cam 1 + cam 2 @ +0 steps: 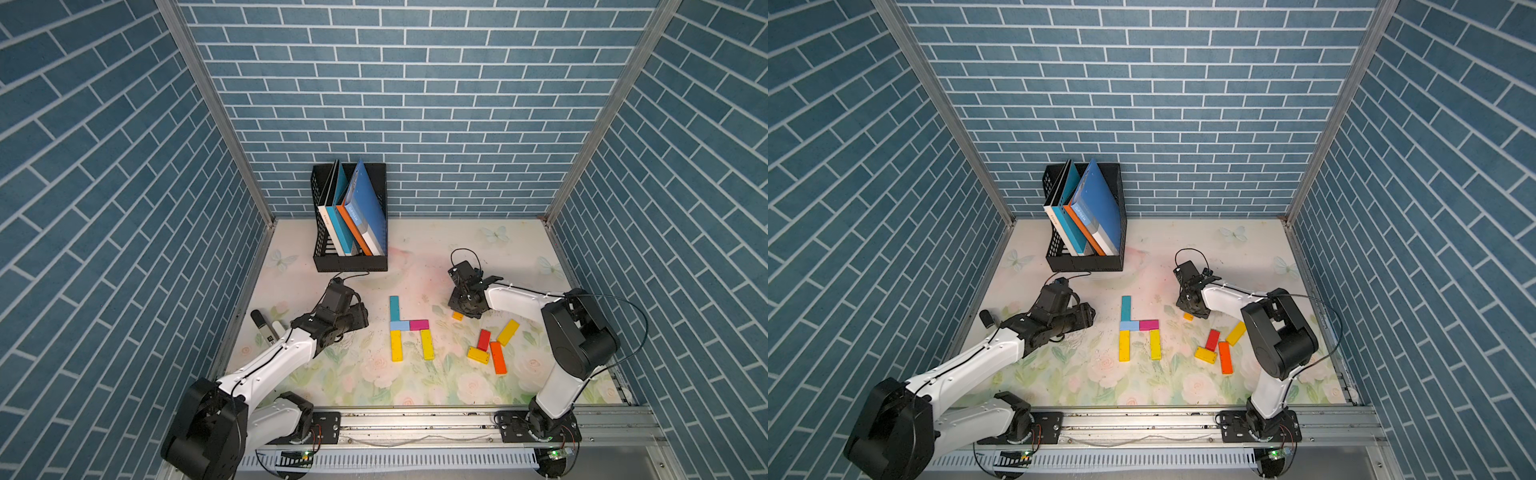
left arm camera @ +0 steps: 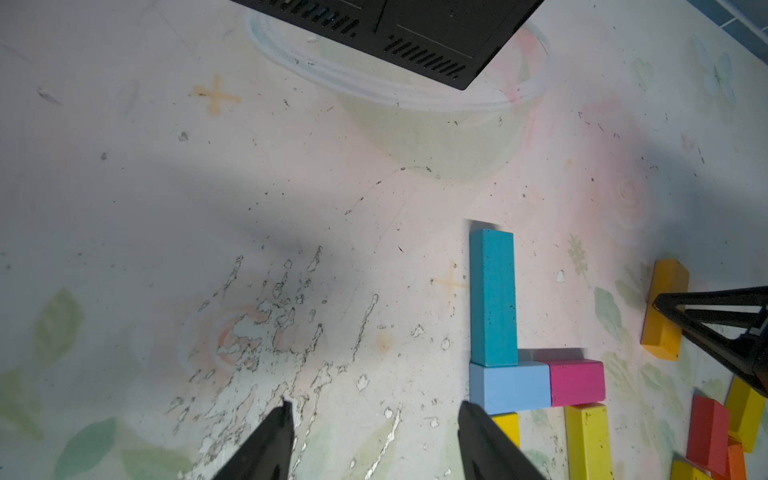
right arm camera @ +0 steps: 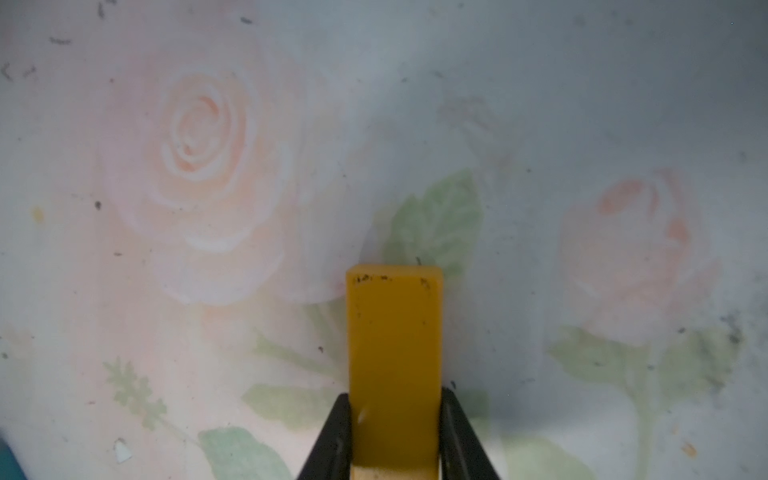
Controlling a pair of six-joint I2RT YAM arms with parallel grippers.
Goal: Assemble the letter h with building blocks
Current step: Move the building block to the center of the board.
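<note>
Next, I turn the dark yellow block (image 2: pixel 663 331) parallel to the teal bar with my right gripper and move it nearer to the magenta block, because it lies crooked to the bar.
Five building blocks lie joined mid-table in both top views: a teal bar (image 1: pixel 394 308) over a light blue one (image 1: pixel 400 325), magenta (image 1: pixel 419 324) beside it, and two yellow bars (image 1: pixel 396 345) (image 1: pixel 427 344) below. To their right my right gripper (image 1: pixel 460 311) points down at the table, shut on a short dark yellow block (image 3: pixel 394 332) that lies between its fingers. Red (image 1: pixel 483 339), orange (image 1: pixel 498 357) and two yellow blocks (image 1: pixel 508 332) lie loose nearer the front right. My left gripper (image 2: pixel 374 409) stands open and empty, left of the joined blocks.
A black file rack (image 1: pixel 349 264) holding blue, orange and white books stands at the back, behind the left arm. A dark marker pen (image 1: pixel 264 326) lies by the left wall. Brick-patterned walls close in three sides.
</note>
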